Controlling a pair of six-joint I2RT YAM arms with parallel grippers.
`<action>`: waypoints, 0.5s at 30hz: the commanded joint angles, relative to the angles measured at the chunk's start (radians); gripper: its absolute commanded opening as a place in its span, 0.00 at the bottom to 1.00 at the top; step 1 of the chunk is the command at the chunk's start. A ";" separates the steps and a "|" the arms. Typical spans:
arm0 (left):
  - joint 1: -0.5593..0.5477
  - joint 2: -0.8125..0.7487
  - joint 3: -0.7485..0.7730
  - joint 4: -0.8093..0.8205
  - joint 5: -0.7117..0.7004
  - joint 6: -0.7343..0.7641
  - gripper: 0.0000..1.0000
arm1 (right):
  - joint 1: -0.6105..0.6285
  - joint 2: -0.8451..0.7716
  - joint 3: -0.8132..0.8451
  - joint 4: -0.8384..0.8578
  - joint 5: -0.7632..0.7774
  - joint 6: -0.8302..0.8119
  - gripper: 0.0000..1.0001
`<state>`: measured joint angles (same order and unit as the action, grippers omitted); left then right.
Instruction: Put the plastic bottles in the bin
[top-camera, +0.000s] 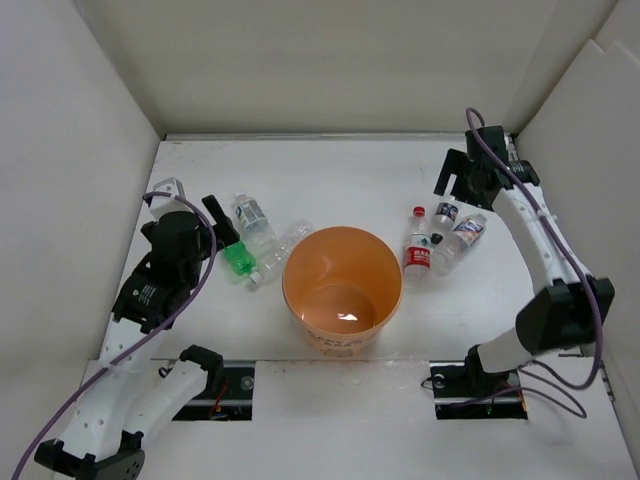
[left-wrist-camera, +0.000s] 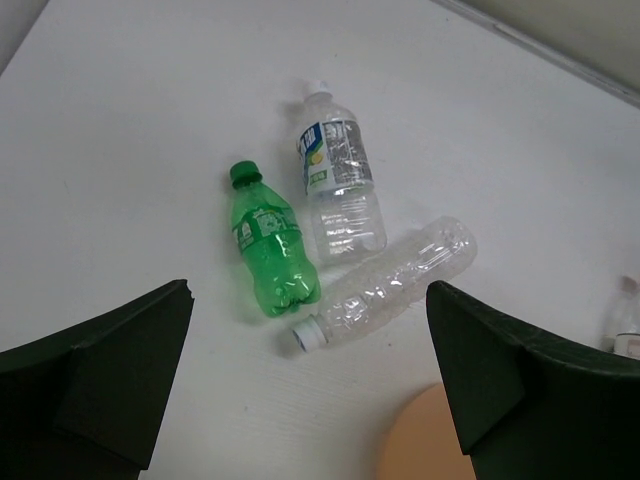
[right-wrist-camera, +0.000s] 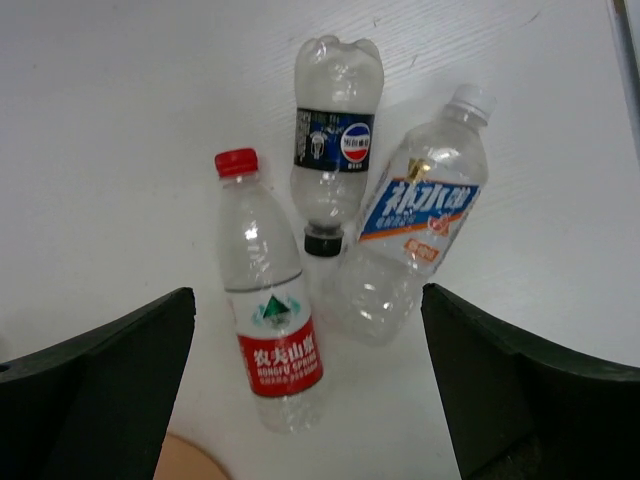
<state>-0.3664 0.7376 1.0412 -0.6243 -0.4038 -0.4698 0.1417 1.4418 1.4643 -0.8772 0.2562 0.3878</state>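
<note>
The black-capped bottle's base end (right-wrist-camera: 339, 75) sticks out clear of both neighbours and is in line with the robot's open fingers, so the right gripper keeps going down and closes there.
The orange bin (top-camera: 342, 288) stands at the table's middle, and only its bare bottom shows inside. Left of it lie a green bottle (top-camera: 238, 258), a labelled clear bottle with a white cap (top-camera: 252, 222) and a plain clear bottle (top-camera: 282, 250). My left gripper (top-camera: 222, 222) hovers open and empty above them (left-wrist-camera: 310, 400). Right of the bin lie a red-capped bottle (top-camera: 418, 243), a black-capped bottle (top-camera: 444, 218) and a blue-labelled bottle (top-camera: 462, 238). My right gripper (top-camera: 452, 180) hangs open and empty above those (right-wrist-camera: 305, 390).
White walls enclose the table on the left, back and right. The bin's rim shows at the bottom of the left wrist view (left-wrist-camera: 430, 440) and the right wrist view (right-wrist-camera: 180, 462). Both arm bases sit at the near edge.
</note>
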 joint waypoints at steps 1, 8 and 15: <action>0.000 -0.007 -0.042 0.083 -0.009 -0.024 1.00 | -0.047 0.119 0.080 0.078 -0.040 0.000 0.98; 0.000 -0.036 -0.063 0.110 0.023 -0.015 1.00 | -0.079 0.322 0.094 0.194 -0.067 0.000 0.98; 0.000 -0.055 -0.084 0.130 0.045 -0.006 1.00 | -0.109 0.495 0.201 0.195 -0.035 -0.023 1.00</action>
<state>-0.3664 0.6987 0.9684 -0.5442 -0.3775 -0.4824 0.0570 1.9171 1.5963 -0.7357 0.2024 0.3805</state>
